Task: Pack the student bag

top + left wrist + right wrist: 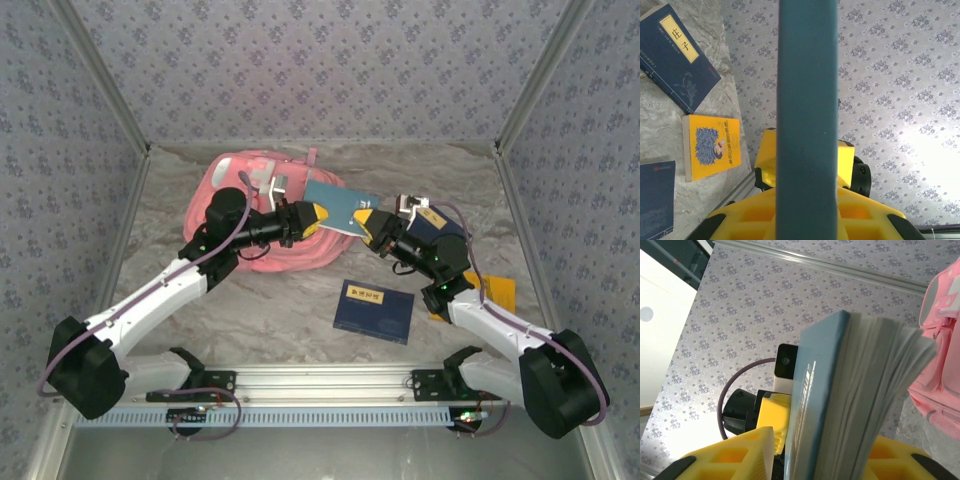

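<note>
The student bag lies flat and both grippers are on the teal book [338, 205], so next my left gripper releases the book and pulls up the bag's pocket side [295, 171].
The student bag [250, 195] lies at the back left of the table, and its pink pocket side [945, 340] stands just right of the book in the right wrist view. A teal book [343, 205] hangs in the air beside it, between both arms. My left gripper [318, 218] is shut on the book's left edge; its yellow fingers clamp the teal edge [807, 100]. My right gripper [366, 222] straddles the book's opposite edge, where the pages [880, 390] fan out. A thin gap shows beside one right finger [735, 455], so I cannot tell if it grips.
A dark blue book [374, 311] lies flat in the middle front. A yellow book [712, 145] and another dark blue book with a yellow label [675, 55] lie at the right, partly under the right arm. Patterned walls close in three sides.
</note>
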Action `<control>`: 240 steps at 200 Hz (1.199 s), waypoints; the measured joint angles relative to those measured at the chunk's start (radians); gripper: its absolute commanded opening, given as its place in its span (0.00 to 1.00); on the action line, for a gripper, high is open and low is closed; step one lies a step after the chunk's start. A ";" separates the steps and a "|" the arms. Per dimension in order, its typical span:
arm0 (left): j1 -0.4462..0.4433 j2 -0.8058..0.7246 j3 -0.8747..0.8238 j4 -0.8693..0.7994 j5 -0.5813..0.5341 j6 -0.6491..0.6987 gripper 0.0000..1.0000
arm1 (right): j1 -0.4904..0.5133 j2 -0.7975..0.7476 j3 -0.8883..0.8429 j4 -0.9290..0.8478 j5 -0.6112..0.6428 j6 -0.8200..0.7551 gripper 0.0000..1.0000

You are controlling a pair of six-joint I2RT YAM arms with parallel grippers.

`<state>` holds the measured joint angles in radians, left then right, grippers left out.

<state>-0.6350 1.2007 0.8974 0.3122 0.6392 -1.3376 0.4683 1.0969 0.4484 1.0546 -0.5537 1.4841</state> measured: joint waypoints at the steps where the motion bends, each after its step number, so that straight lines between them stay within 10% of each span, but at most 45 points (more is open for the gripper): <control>1: 0.000 0.000 0.000 0.000 0.000 0.000 0.00 | 0.000 0.000 0.000 0.000 0.000 -0.002 0.29; 64: -0.001 0.002 -0.004 -0.002 -0.001 0.020 0.00 | -0.015 -0.009 -0.008 -0.013 -0.006 0.027 0.00; 117: 0.018 0.005 0.058 -0.251 -0.059 0.198 0.51 | -0.090 -0.143 -0.010 -0.253 0.005 -0.056 0.00; 181: 0.091 0.171 0.408 -0.716 -0.283 0.582 0.53 | -0.159 -0.400 0.118 -1.004 0.217 -0.469 0.00; 240: 0.142 0.607 0.756 -1.004 -0.332 0.898 0.45 | -0.159 -0.473 0.149 -1.264 0.353 -0.694 0.00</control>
<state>-0.4927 1.8072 1.6539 -0.6918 0.3069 -0.4393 0.3096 0.6243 0.5972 -0.2096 -0.2008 0.7902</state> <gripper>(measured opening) 0.453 0.149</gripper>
